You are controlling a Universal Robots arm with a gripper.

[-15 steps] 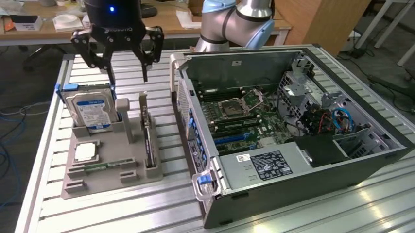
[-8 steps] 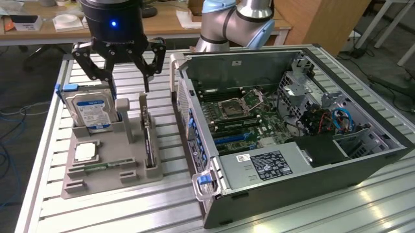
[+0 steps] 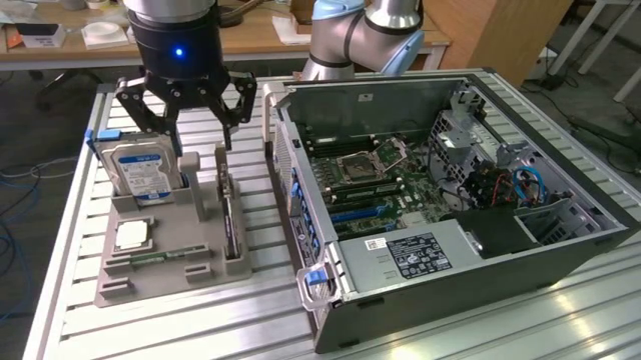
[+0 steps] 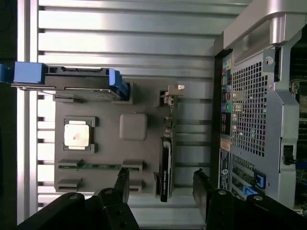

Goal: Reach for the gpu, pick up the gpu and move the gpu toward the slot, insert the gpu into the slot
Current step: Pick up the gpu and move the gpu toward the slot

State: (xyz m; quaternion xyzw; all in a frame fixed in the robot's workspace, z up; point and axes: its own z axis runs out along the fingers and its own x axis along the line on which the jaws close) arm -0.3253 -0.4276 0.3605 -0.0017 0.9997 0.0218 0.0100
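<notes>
The gpu (image 3: 230, 214) is standing on edge in open-topped supports (image 3: 239, 265). When I lift, it will slide straight up and leave the grey holder where it is.
The gpu (image 3: 231, 217) is a thin dark card standing on its edge in the grey holder (image 3: 170, 240), on the side nearest the computer case. My gripper (image 3: 198, 139) hangs open above the holder's far end, with nothing between its fingers. In the wrist view the gpu (image 4: 165, 160) shows edge-on, its silver bracket (image 4: 169, 96) at one end. The gripper (image 4: 162, 189) straddles the card's line from above, one dark finger (image 4: 122, 184) on each side. The blue slot (image 3: 359, 213) lies on the motherboard inside the open case.
The holder also carries a blue-labelled hard drive (image 3: 140, 172), a processor chip (image 3: 133, 234) and a green memory stick (image 3: 150, 259). The open case (image 3: 561, 247) takes up the exterior view's right. Its perforated rear panel (image 4: 254, 105) stands close beside the gpu.
</notes>
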